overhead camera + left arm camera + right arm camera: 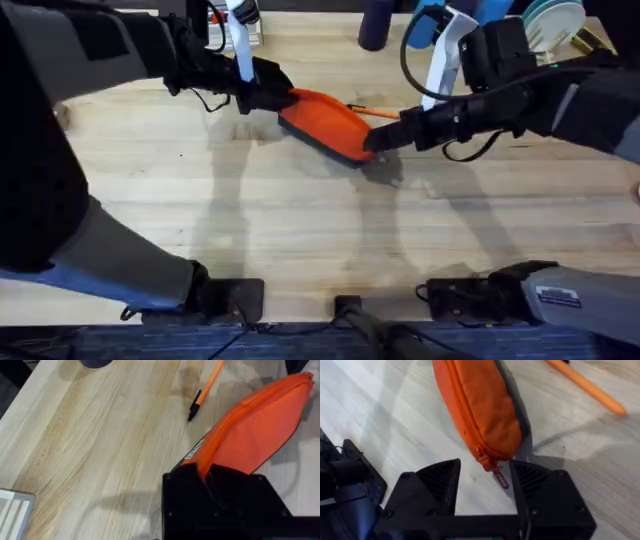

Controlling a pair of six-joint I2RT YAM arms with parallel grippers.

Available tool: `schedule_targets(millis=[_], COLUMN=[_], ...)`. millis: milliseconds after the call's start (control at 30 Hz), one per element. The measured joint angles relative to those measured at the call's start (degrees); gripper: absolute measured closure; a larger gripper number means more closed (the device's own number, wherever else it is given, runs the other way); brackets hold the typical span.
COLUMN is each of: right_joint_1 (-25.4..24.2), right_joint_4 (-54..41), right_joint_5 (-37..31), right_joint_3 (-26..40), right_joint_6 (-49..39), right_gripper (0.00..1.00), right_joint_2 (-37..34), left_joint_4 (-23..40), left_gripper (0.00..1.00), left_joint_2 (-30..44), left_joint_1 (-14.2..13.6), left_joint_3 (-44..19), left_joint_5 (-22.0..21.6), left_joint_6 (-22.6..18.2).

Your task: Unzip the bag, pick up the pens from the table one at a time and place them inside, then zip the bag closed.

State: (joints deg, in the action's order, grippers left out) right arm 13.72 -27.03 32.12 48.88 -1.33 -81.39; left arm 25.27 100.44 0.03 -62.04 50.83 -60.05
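Observation:
I should expect the orange bag (328,122) to have pens in it already when I pull it open, because the rounded side (490,412) sticks out next to the closed zipper.
The orange bag (322,118) lies slanted on the table (300,230), far of centre, zipper closed along its length. My left gripper (272,98) is shut on the bag's left end; the left wrist view shows the fabric (255,430) pinched between the black fingers (190,485). My right gripper (376,141) is at the bag's other end, open. In the right wrist view its fingers (442,477) stand on either side of the small red zipper pull (500,476) without touching it. One orange pen (377,110) with a black tip (194,410) lies just beyond the bag (480,405).
At the table's far edge stand a dark cylinder (375,25), blue cylinders (430,25) and stacked teal plates (555,20). A white object (240,25) sits behind the left arm. Bare wood stretches from the bag to the near edge.

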Motion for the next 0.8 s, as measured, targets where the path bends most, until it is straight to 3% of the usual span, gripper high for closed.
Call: schedule_targets(millis=[100,333,433,800], right_joint_1=[0.0,0.0,0.0,0.1], right_joint_4=[0.0,0.1,0.1,0.1], right_joint_5=[0.0,-1.1,-1.1,-1.0], right_joint_3=[0.0,0.0,0.0,0.0], right_joint_6=[0.0,0.0,0.1,0.0], right_gripper=[0.458,0.694,0.941,0.970], right_joint_2=[0.0,0.0,0.0,0.0], left_joint_4=[0.0,0.0,0.0,0.0], left_gripper=[0.958,0.958,0.958,0.958], left_joint_2=[0.0,0.0,0.0,0.0], left_joint_1=[0.0,0.0,0.0,0.0], left_joint_3=[0.0,0.0,0.0,0.0], left_joint_5=[0.0,0.0,0.0,0.0], left_joint_6=[0.0,0.0,0.0,0.0])
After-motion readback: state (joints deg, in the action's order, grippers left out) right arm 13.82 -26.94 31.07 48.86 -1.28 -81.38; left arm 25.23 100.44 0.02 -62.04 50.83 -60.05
